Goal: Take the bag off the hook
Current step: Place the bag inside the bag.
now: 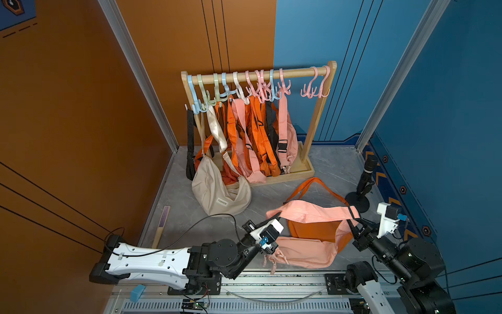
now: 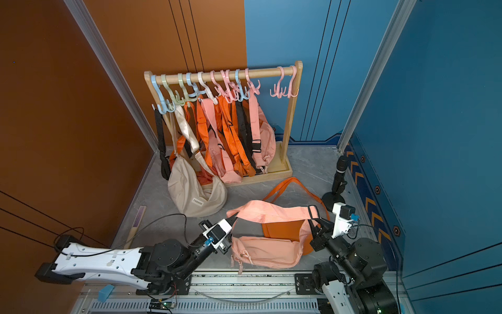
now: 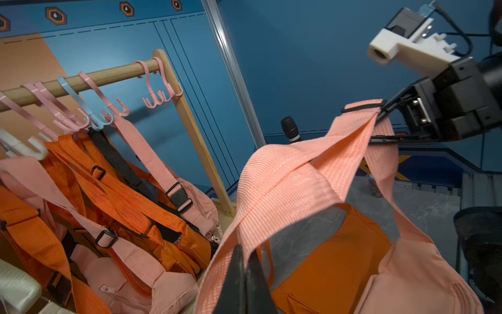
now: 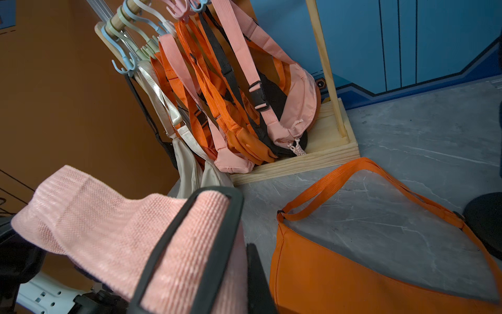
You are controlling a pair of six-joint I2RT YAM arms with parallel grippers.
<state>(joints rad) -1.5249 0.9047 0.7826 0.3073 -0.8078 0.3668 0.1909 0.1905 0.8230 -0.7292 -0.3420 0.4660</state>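
The pink bag's strap (image 1: 309,213) is clear of the rack's hooks, so my left gripper should keep lowering the strap toward the orange bag (image 1: 312,230) and let go of it there.
A pink bag (image 1: 304,252) hangs low over the table's front, off the rack, its body resting partly on an orange bag (image 1: 317,231). Its ribbed pink strap (image 1: 312,213) stretches between my two grippers in both top views. My left gripper (image 1: 275,217) (image 3: 245,254) is shut on one end of the strap (image 3: 285,185). My right gripper (image 1: 353,218) (image 4: 244,261) is shut on the other end, beside the strap's black slider (image 4: 190,244). Two pink hooks (image 1: 315,88) hang bare at the right end of the wooden rail (image 1: 296,71).
Several orange, pink and black bags (image 1: 258,136) hang from hooks on the wooden rack (image 1: 307,168) at the back. A beige bag (image 1: 220,193) sags onto the table at its left. A black microphone stand (image 1: 365,179) stands at right; a wooden stick (image 1: 161,225) lies at left.
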